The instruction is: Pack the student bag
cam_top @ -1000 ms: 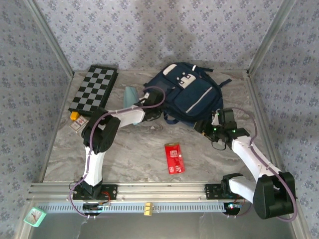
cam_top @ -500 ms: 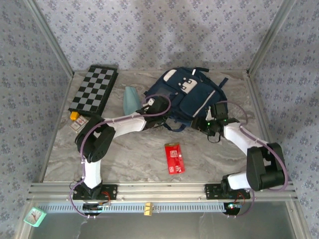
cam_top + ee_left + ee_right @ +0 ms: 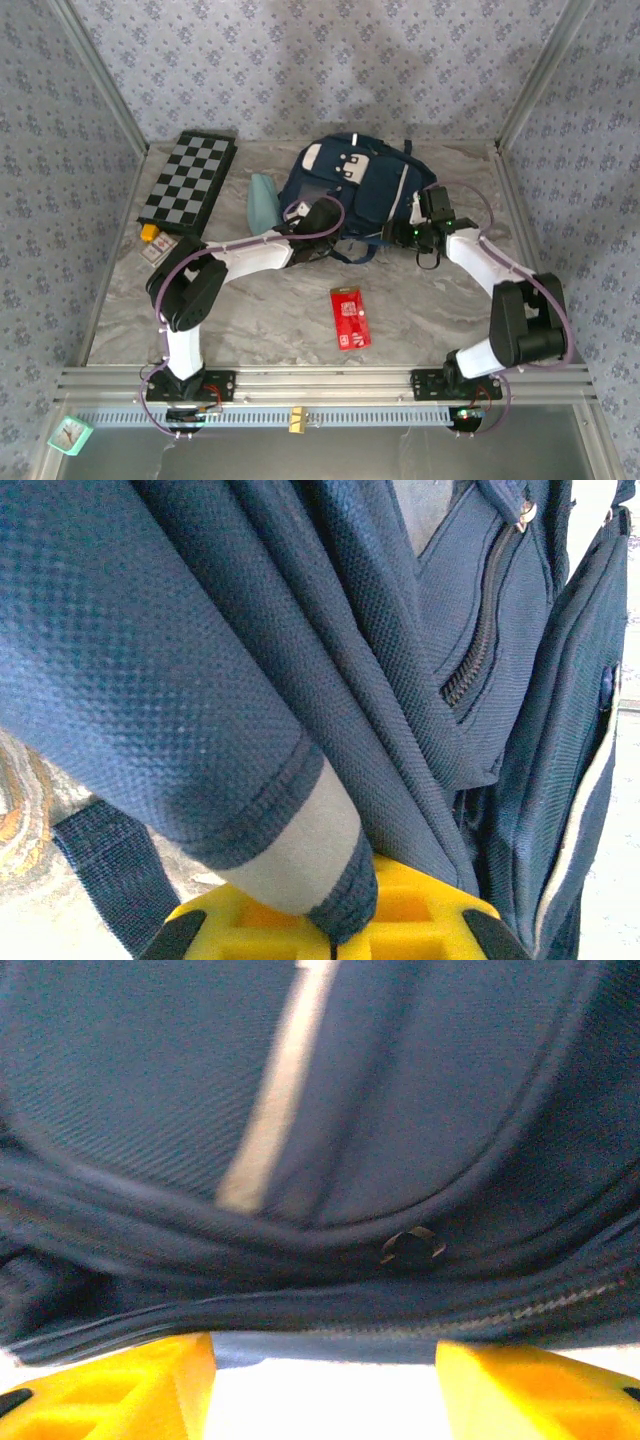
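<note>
With my left gripper pinning the bag's white-banded hem (image 3: 303,848) beside the zipper, my right gripper should come over, take the zipper pull (image 3: 526,516) and draw it along the bag's edge.
The student bag (image 3: 355,180), navy with white pocket patches, lies at the back middle of the table. At the bag's near left edge my left gripper (image 3: 320,224) is shut. In the left wrist view its yellow fingers (image 3: 420,930) meet at the left gripper (image 3: 335,938), pinching a navy hem with a white band on the student bag (image 3: 200,660). My right gripper (image 3: 410,230) sits at the bag's near right corner. In the right wrist view the right gripper (image 3: 325,1390) is open, its jaws wide apart, and the zippered edge of the student bag (image 3: 330,1210) lies just beyond the tips.
A folded chessboard (image 3: 190,178) lies at the back left, with a pale teal item (image 3: 262,198) between it and the bag. A red packet (image 3: 349,318) lies near the front middle. Small items (image 3: 152,242) sit at the left edge. Metal rails border the table.
The bag has swung leftward and turned more upright. My left gripper moved right with the fabric in it. My right arm reached farther back to the bag's right corner.
</note>
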Controlling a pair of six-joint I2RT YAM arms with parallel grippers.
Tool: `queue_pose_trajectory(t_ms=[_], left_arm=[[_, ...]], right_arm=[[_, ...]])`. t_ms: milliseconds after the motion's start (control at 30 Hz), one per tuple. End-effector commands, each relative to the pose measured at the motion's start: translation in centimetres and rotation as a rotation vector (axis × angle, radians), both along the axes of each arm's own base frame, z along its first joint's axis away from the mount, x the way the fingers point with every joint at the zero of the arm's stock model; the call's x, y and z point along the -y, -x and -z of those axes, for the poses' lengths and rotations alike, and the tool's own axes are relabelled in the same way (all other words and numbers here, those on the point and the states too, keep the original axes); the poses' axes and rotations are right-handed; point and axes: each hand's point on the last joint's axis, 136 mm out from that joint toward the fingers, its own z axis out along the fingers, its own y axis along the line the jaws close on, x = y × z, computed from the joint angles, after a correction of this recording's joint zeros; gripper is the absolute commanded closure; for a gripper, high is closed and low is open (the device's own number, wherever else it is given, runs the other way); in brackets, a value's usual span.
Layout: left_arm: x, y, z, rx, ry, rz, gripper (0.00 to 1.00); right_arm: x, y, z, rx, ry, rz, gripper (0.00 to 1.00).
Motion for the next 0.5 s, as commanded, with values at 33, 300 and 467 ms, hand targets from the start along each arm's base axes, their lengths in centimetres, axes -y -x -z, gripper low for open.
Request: queue_pose_trajectory(t_ms=[33,300,467], left_arm=[[3.8,0.3,-4.7,0.035,0.152,0.071,1.0],[4.1,0.3,-5.1,0.034,0.181,0.06,1.0],[4.3,0.4,-5.4,0.03,0.192,0.062,1.0]], right_arm=[[0.6,3.9,-1.1,0.0,0.126,-0.021,0.38],[-3.8,6.1,-1.4,0.016,0.13,-0.066,0.43],[-6.9,4.9,-1.6,0.079,0.187,-0.127,0.49]])
